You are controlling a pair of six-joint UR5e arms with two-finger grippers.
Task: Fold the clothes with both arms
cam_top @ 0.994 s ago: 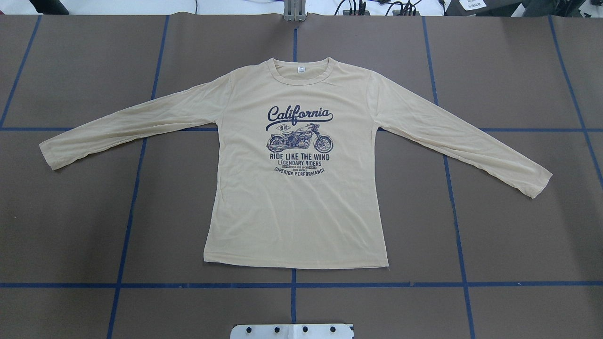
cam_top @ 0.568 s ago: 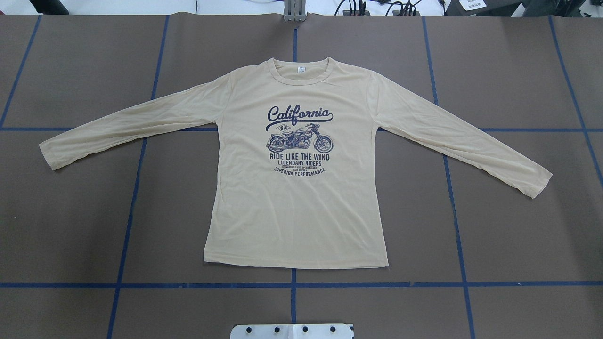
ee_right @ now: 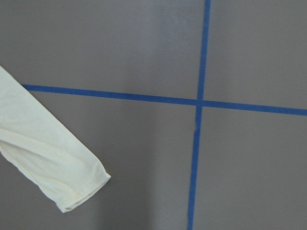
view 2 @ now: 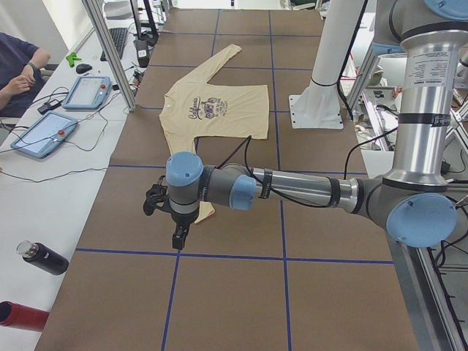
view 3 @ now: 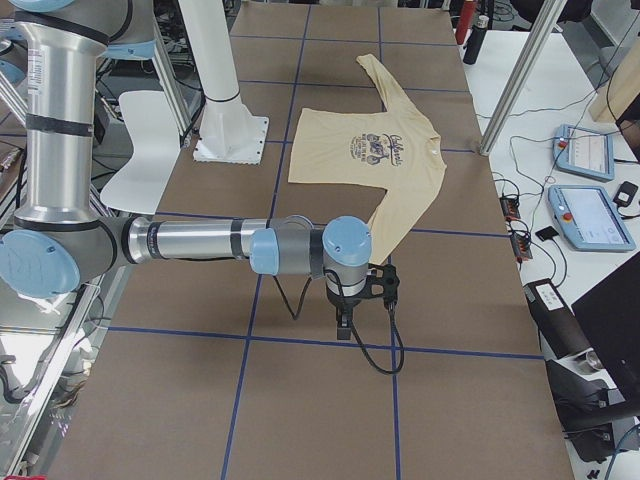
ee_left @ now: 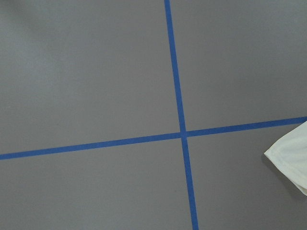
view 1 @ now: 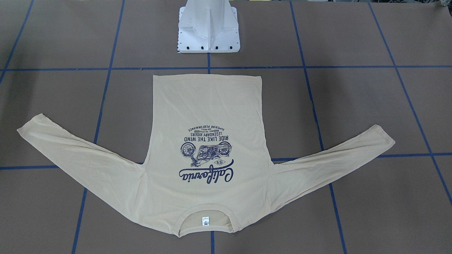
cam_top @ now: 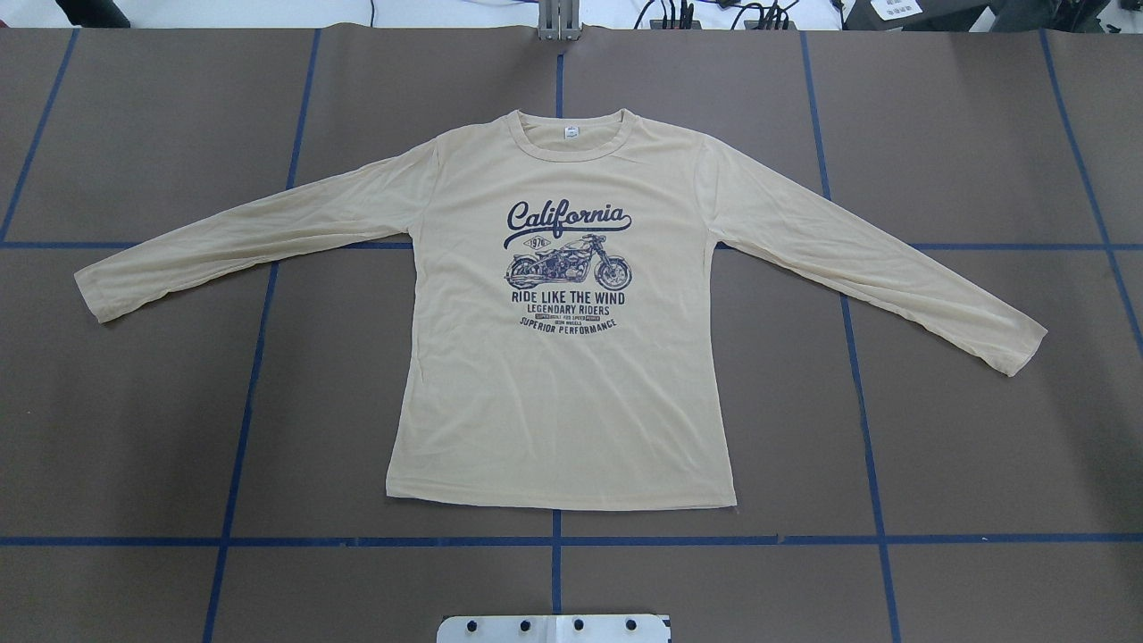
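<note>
The sleeve beside my right gripper lies straight with its cuff clear, so I keep going down toward the cuff's end until my fingers straddle it.
The clothes are one cream-yellow long-sleeved shirt [cam_top: 563, 402] lying flat and print up, sleeves spread, hem toward the robot; it also shows in the front-facing view [view 1: 208, 106]. My left gripper [view 2: 178, 238] hangs over the table just beyond the left sleeve's end; the left wrist view catches only the cuff [ee_left: 292, 163]. My right gripper [view 3: 343, 325] hangs beyond the right sleeve's end, whose cuff [ee_right: 72, 191] shows in the right wrist view. Neither gripper touches the shirt. I cannot tell whether either is open or shut.
The brown table [cam_top: 982, 446] carries a blue tape grid. The white pedestal base [view 1: 208, 35] stands at the hem side. A seated person [view 2: 18, 66], tablets [view 2: 88, 91] and a dark bottle [view 2: 40, 257] are at a side desk; the right view shows the same tablets.
</note>
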